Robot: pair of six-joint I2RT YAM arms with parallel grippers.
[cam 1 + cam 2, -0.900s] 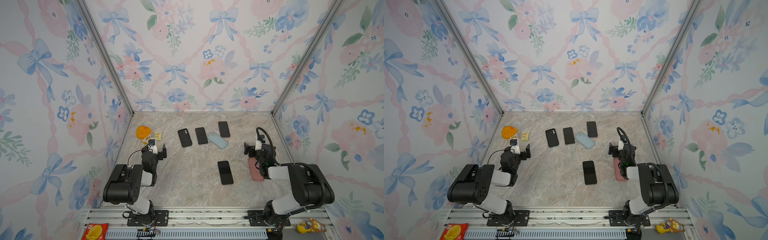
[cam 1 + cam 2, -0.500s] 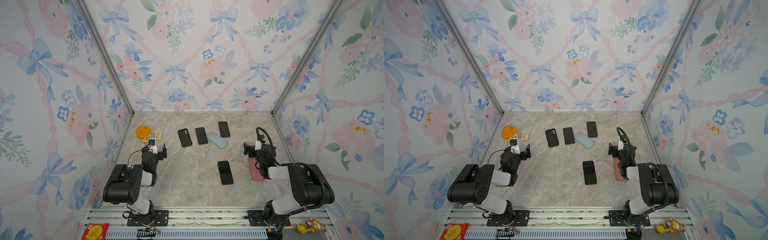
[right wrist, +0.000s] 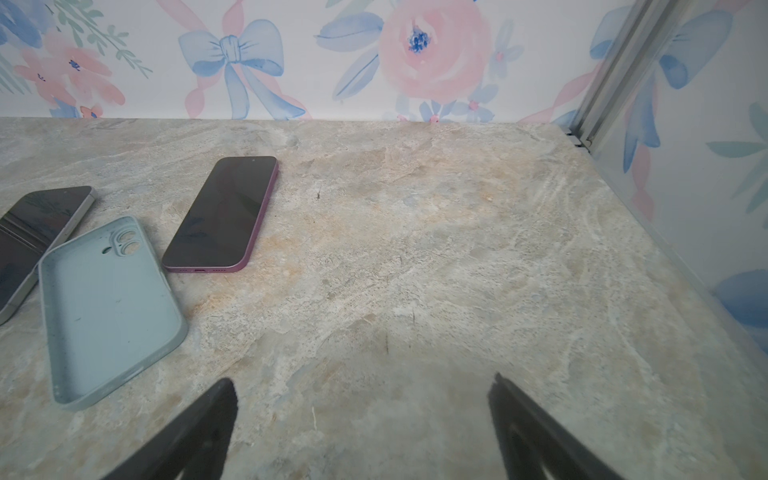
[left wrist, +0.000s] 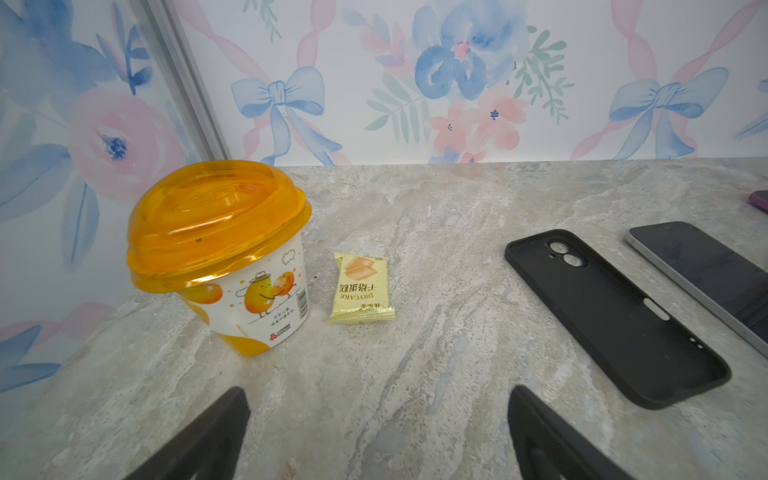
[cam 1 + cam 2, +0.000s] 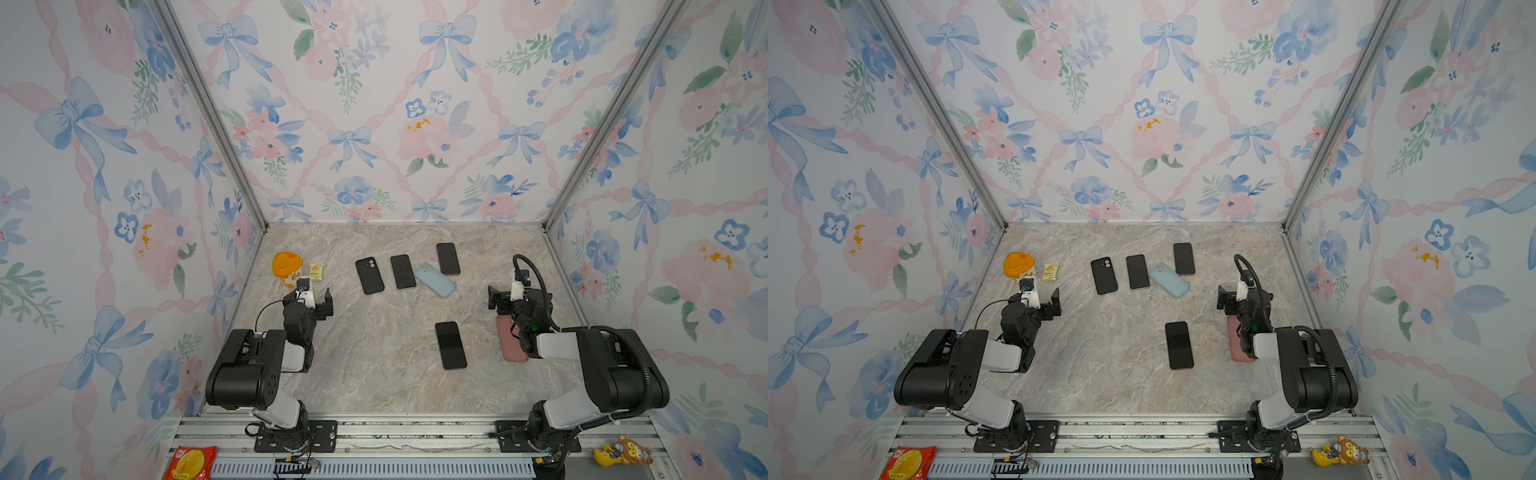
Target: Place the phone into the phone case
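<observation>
My left gripper is far from the pink case, so next my right gripper brings the case to the middle, past the front phone, before taking the phone.
Three dark-screened phones lie face up on the marble table: one near the front, a silver-edged one and a purple-edged one at the back. An empty black phone case and a pale blue one lie beside them. A pink case shows partly under the right arm. My left gripper hovers open at the left, near the black case. My right gripper hovers open at the right, past the blue case. Neither holds anything.
An orange-lidded cup and a small yellow snack packet stand in the back left corner, just ahead of the left gripper. Flowered walls close in the table on three sides. A red packet and a toy lie off the front rail.
</observation>
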